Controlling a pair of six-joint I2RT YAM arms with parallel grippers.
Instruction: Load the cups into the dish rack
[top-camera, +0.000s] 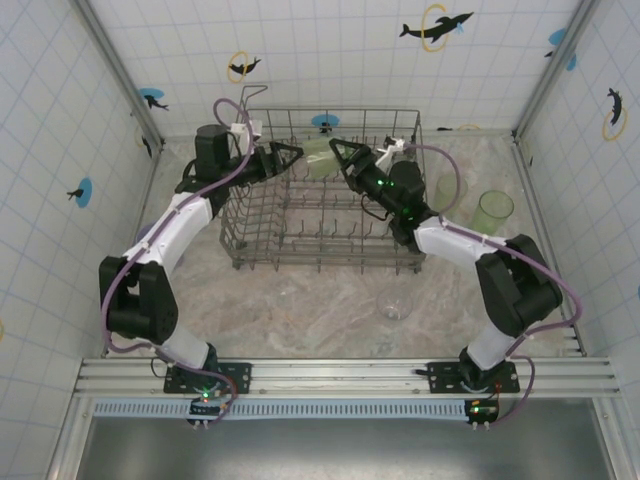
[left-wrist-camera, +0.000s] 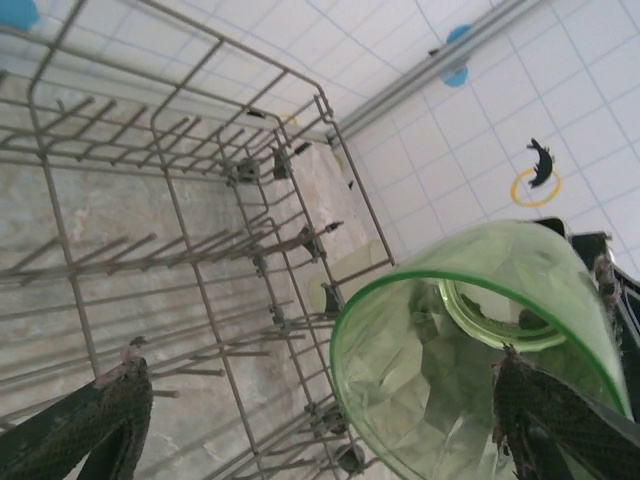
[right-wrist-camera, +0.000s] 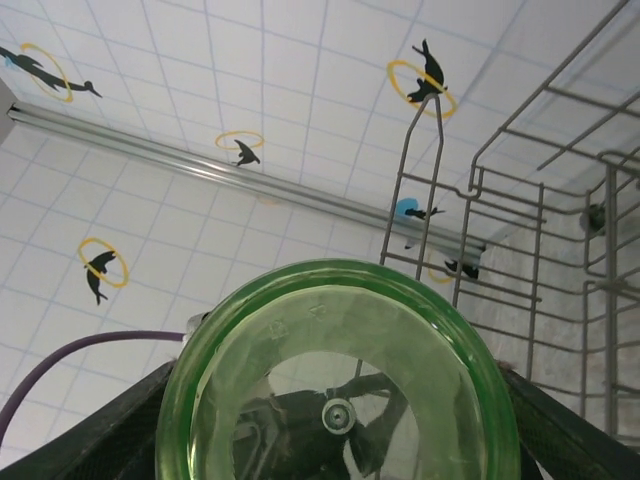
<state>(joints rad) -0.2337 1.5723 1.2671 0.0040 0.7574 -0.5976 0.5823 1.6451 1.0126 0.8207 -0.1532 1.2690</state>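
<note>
The tumbler's opening (top-camera: 309, 160) points toward my left gripper, so that gripper needs to move back first. My right gripper should then turn the tumbler with its opening down into the rack (top-camera: 316, 187).
A translucent light-green tumbler (top-camera: 318, 158) hangs on its side over the far part of the grey wire dish rack (top-camera: 330, 262). My right gripper (top-camera: 337, 153) is shut on it; in the right wrist view its round base (right-wrist-camera: 340, 370) sits between my dark fingers (right-wrist-camera: 95, 445). My left gripper (top-camera: 295, 156) faces it from the left and stands open. In the left wrist view the tumbler's open mouth (left-wrist-camera: 450, 350) lies against my right finger (left-wrist-camera: 550, 420), while the other finger (left-wrist-camera: 100, 420) is far off over the rack's tines (left-wrist-camera: 200, 250).
On the table right of the rack stand a green tumbler (top-camera: 492, 211) and a paler one (top-camera: 448, 190). A clear glass (top-camera: 396, 301) sits in front of the rack. Tiled walls close in on the back and both sides.
</note>
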